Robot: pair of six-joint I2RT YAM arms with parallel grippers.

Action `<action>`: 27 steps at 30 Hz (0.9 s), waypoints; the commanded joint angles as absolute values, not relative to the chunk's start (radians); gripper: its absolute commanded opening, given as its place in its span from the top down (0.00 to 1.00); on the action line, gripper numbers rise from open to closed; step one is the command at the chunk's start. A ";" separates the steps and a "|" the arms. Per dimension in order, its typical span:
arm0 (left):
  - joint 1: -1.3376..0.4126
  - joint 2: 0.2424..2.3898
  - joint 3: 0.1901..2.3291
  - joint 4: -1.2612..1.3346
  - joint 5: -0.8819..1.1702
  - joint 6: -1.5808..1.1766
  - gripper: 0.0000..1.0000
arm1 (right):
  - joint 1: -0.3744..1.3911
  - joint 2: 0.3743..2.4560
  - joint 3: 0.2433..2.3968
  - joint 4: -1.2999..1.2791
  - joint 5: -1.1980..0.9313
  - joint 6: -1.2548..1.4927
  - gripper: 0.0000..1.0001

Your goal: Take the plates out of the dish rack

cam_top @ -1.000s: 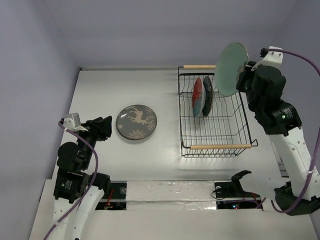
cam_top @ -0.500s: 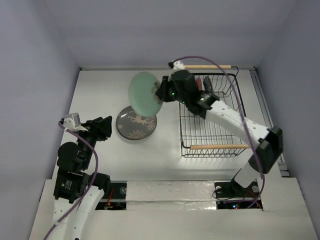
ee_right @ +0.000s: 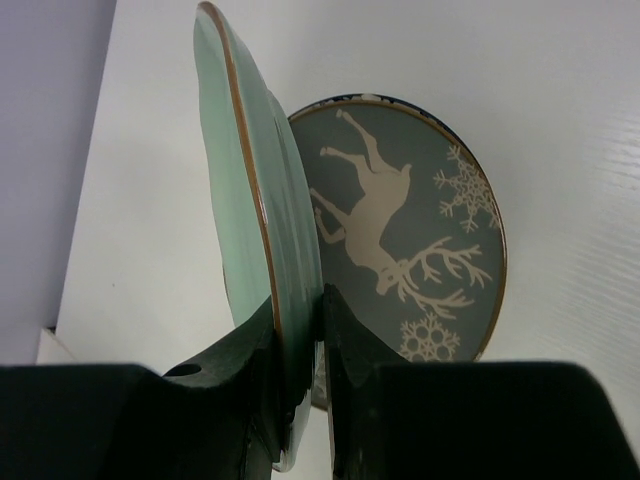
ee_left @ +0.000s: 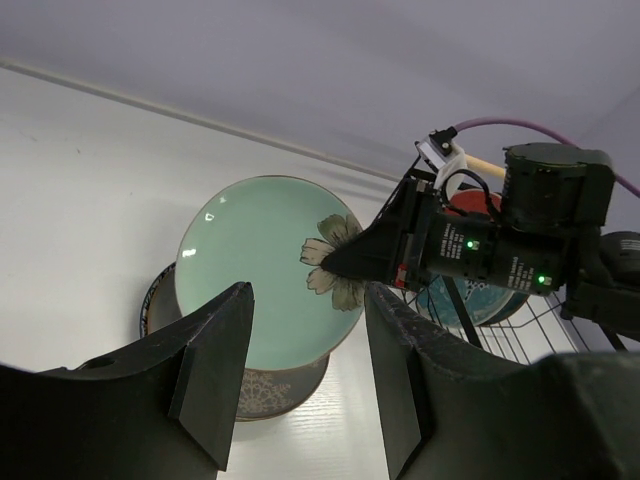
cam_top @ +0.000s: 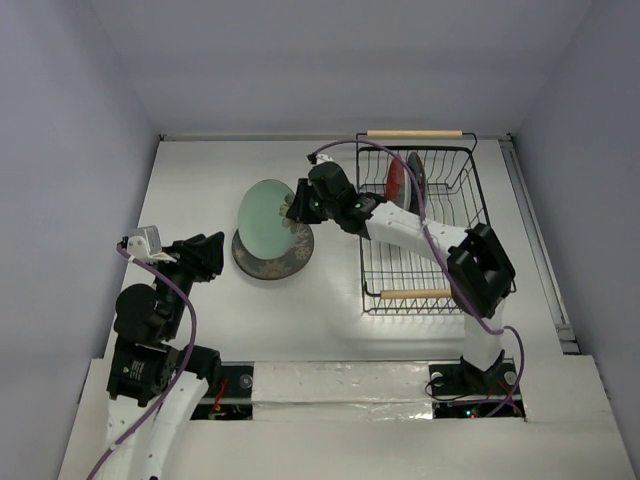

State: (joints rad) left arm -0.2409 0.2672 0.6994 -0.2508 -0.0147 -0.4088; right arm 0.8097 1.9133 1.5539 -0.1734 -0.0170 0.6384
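Note:
The pale green plate (cam_top: 262, 220) is leaning face up over the dark grey reindeer plate (cam_top: 272, 269). My right gripper goes on lowering it at a tilt, and will then let go so that it drops flat there.
My right gripper (cam_top: 296, 208) is shut on the rim of the pale green plate (cam_top: 265, 216) and holds it tilted just above the dark grey reindeer plate (cam_top: 285, 257), which lies flat on the table. In the right wrist view the green plate (ee_right: 250, 200) is edge-on between the fingers with the reindeer plate (ee_right: 420, 250) behind it. The black wire dish rack (cam_top: 440, 250) at the right holds the red plate (cam_top: 396, 182) and the teal plate (cam_top: 415, 180) upright. My left gripper (cam_top: 205, 255) is open and empty, left of the plates. The green plate also shows in the left wrist view (ee_left: 260, 270).
The rack's wooden handles lie at its far end (cam_top: 415, 133) and near end (cam_top: 422, 294). The right arm (cam_top: 420, 232) stretches across the rack's left side. Walls close the table at the back and both sides.
The right arm has carried the green plate from above the rack's far right corner leftward and down, to just over the reindeer plate. The left arm has not moved.

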 commanded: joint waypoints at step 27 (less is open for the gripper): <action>-0.245 0.267 0.690 -0.192 -0.005 -0.410 0.55 | 0.808 1.962 1.382 0.112 -0.071 0.782 0.72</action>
